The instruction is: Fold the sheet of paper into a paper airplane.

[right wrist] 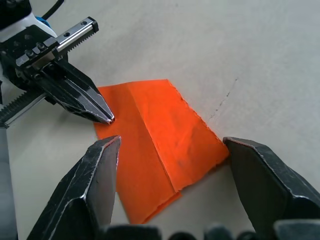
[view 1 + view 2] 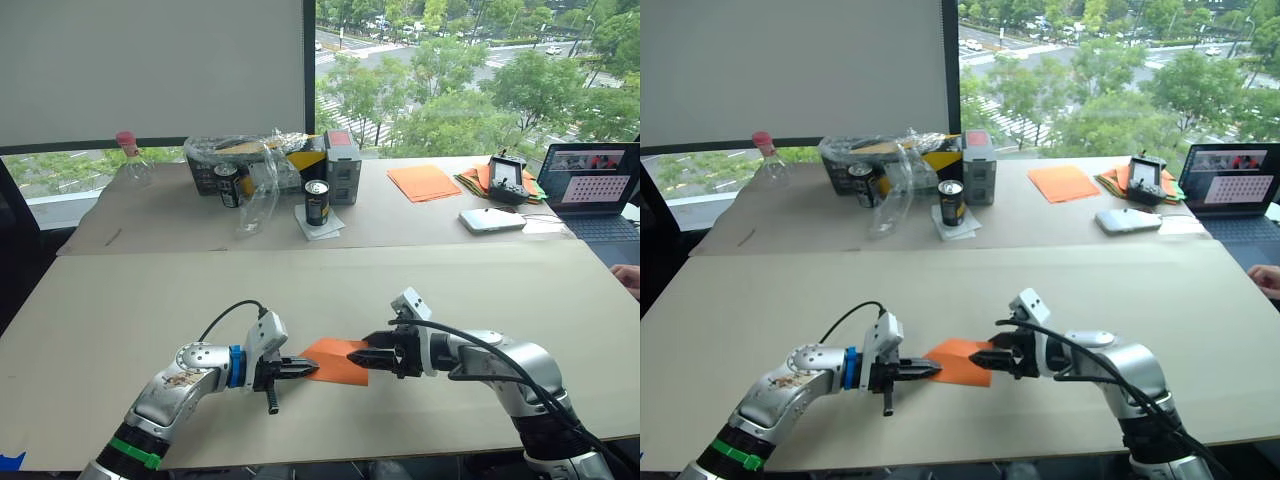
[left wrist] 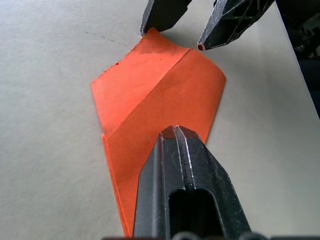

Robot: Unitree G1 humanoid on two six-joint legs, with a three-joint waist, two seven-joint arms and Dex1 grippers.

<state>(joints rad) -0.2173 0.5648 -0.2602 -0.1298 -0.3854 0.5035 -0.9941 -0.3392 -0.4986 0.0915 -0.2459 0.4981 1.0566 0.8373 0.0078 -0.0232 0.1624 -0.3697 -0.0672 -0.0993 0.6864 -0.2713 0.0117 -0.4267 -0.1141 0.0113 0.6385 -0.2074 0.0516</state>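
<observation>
A crease runs next to the raised, ragged edge, so that side of the sheet will flip over onto the rest of it when I lift it across.
The sheet of paper is bright orange and lies flat on the table near the front edge, with a folded flap and a diagonal crease. My left gripper is shut, and its tips rest on top of the paper's left part. My right gripper is open at the paper's right edge. Its two fingers stand on either side of that end, close above the table. The two grippers point at each other across the sheet.
Along the table's back stand a neat stack of orange sheets, a mixed paper pile with a controller, a white device, a laptop, two cans, a box and a plastic bag. A person's hand is at the right edge.
</observation>
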